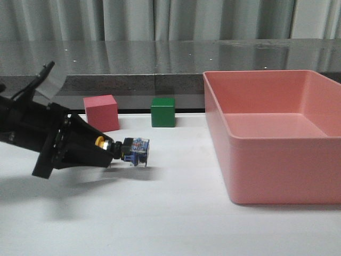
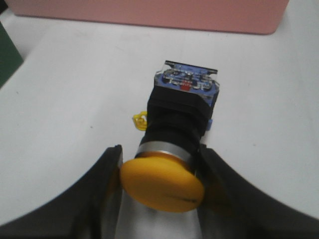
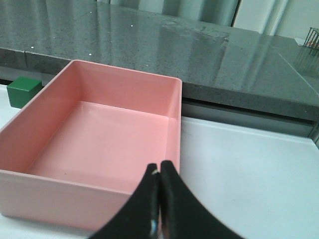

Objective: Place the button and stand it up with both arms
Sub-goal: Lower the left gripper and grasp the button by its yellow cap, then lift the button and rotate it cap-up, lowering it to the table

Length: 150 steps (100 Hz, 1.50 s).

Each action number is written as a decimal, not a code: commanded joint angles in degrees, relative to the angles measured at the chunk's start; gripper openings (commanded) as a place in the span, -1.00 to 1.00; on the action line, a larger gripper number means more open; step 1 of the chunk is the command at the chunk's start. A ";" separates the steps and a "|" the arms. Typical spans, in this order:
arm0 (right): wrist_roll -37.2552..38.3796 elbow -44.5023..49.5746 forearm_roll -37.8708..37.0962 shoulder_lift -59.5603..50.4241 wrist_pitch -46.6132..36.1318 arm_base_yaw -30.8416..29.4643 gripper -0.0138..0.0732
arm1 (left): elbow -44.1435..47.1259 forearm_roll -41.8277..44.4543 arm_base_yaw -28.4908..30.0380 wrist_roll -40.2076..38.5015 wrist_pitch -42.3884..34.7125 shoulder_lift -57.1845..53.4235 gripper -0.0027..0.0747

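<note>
The button is lying level with its clear-blue base toward the pink bin. My left gripper should pick the button up and tilt its base down before it lowers the button to the table.
The button lies on its side, yellow cap toward my left arm, clear-blue base pointing right, low at the white table. I cannot tell whether its base touches the table. My left gripper is shut on the cap end. In the left wrist view the two black fingers flank the yellow cap of the button, with the left gripper closed round it. My right gripper is shut and empty, just over the near wall of the pink bin. The right arm does not show in the front view.
The large pink bin fills the right of the table. A red-pink cube and a green cube stand behind the button by the dark counter edge. The green cube also shows in the right wrist view.
</note>
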 commanded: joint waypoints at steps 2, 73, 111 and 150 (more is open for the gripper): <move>-0.15 -1.30 0.11 0.61 -4.48 0.04 -0.82 | -1.52 2.24 -0.23 -4.94 1.69 -8.51 -0.98; -0.15 -1.30 0.11 0.61 -4.48 0.04 -0.82 | -21.81 89.72 -21.93 -81.45 -15.50 -21.03 -0.98; -0.15 -1.30 0.11 0.61 -4.48 0.04 -0.82 | -22.06 108.24 -30.07 -89.83 -11.16 -13.51 -0.98; -0.15 -1.30 0.11 0.61 -4.48 0.04 -0.82 | -22.06 108.75 -30.94 -89.83 -10.64 -13.16 -0.69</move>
